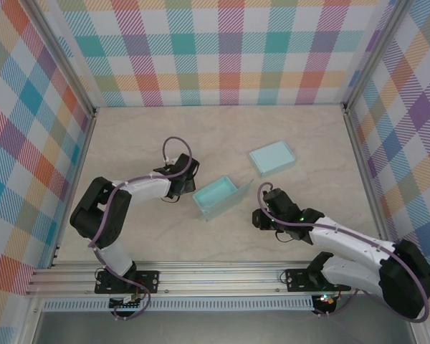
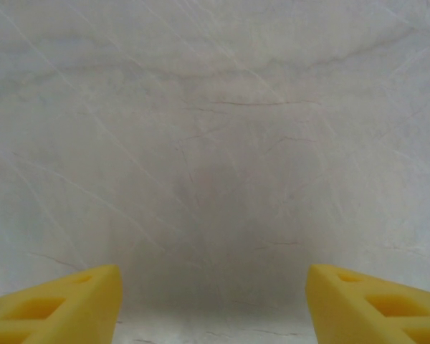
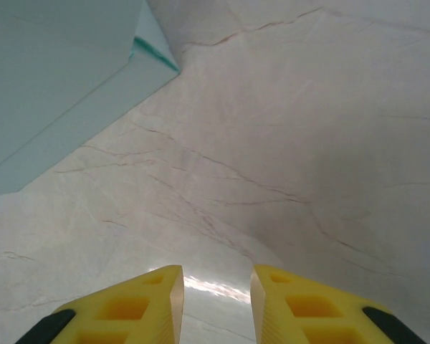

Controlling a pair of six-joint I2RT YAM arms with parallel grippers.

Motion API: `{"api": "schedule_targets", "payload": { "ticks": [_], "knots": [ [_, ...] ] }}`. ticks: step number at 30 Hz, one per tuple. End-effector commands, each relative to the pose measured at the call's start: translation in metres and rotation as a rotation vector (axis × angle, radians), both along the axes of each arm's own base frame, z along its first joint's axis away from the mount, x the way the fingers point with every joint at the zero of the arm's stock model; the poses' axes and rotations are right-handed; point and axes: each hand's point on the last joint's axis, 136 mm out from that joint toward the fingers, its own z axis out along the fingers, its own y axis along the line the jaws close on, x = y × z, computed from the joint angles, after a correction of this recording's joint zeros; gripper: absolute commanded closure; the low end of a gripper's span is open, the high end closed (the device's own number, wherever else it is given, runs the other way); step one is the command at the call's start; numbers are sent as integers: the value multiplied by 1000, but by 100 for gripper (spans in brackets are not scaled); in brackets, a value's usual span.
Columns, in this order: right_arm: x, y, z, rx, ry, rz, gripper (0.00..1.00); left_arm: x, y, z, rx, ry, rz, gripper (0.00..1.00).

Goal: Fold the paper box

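The paper box sits at a slant with its raised flap point(image 1: 228, 201) toward the robot's right gripper, so the left gripper should help turn the box point(image 1: 214, 192) straight, with the flap at the far side.
The paper box point(image 1: 216, 198) is pale teal and lies at the table's middle, its walls partly raised and one flap spread out to the right. That flap point(image 3: 54, 79) shows in the upper left of the right wrist view. My left gripper point(image 1: 185, 182) hovers just left of the box; its yellow fingers point(image 2: 64, 301) stand wide apart over bare marble, so the left gripper point(image 2: 213, 287) is open and empty. My right gripper point(image 1: 264, 195) sits to the right of the box, apart from it. In its wrist view the right gripper point(image 3: 216, 279) keeps a narrow gap with nothing in it.
A second pale teal box point(image 1: 272, 158), folded and flat-topped, rests behind and to the right of the middle. Plaid walls with metal posts point(image 1: 93, 115) close in the marble table point(image 1: 143, 236) on three sides. A metal rail point(image 1: 215, 276) runs along the near edge.
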Motion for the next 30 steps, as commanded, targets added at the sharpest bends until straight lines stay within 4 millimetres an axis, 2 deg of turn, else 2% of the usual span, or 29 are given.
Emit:
{"api": "schedule_targets", "payload": {
  "ticks": [1, 3, 8, 16, 20, 25, 28, 30],
  "knots": [
    [21, 41, 23, 202, -51, 13, 68, -6, -6, -8, -78, 12, -2, 35],
    [27, 50, 18, 204, -42, 25, 69, -14, -8, -14, -100, 20, -3, 38],
    [42, 62, 5, 189, -27, 29, 71, -31, -13, -16, -125, 22, -6, 40],
    [77, 65, 0, 223, -12, 13, 74, -58, -12, -12, -171, -8, 18, 41],
    [96, 74, -2, 248, 1, 35, 74, -71, -23, -11, -215, -23, 20, 42],
    [121, 96, 3, 331, 22, 111, 73, -93, -46, -10, -258, -64, 22, 42],
    [137, 110, 5, 352, 42, 147, 73, -107, -59, -5, -248, -109, 22, 41],
    [149, 111, 8, 340, 35, 140, 72, -114, -65, 0, -242, -141, 25, 40]
  ]
}}
